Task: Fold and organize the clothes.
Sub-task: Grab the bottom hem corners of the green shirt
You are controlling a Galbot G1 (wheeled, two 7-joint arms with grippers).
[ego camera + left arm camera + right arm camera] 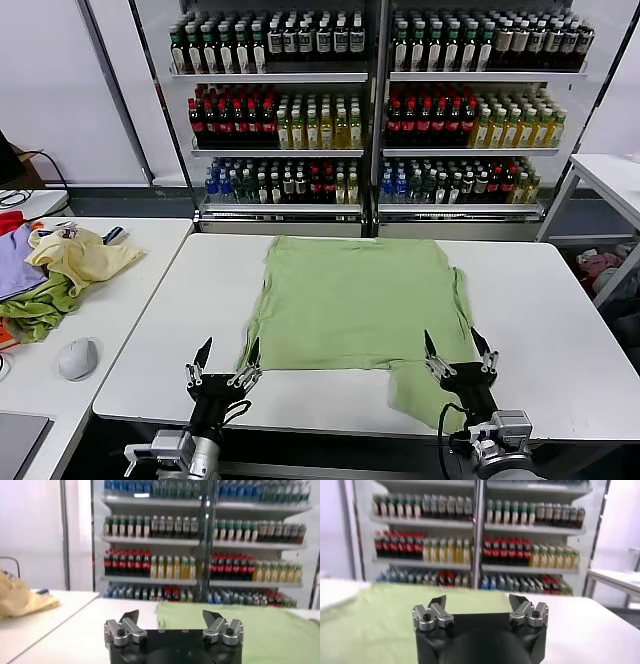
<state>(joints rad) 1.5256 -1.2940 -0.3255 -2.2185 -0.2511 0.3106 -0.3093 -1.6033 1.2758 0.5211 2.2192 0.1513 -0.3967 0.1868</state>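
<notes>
The light green shirt's near part (418, 388) is flat below my right gripper's open fingers. I should go down next toward its front edge (450, 422) until the fingers close there.
The light green shirt (358, 300) lies spread flat on the white table (540, 310), with a part (425, 392) reaching toward the front edge at the right. It also shows in the left wrist view (240, 625) and the right wrist view (395, 615). No collar or patch shows. My left gripper (229, 353) is open and empty at the front edge, just off the shirt's near left corner. My right gripper (459, 346) is open and empty at the front edge, over the shirt's near right part. Both sets of fingers point toward the shelves.
A side table (130, 290) at the left holds a pale yellow garment (80, 255), purple and darker green cloths (30, 300) and a computer mouse (78, 357). Shelves of bottles (370, 100) stand behind the table. Another white table (610, 175) is at the far right.
</notes>
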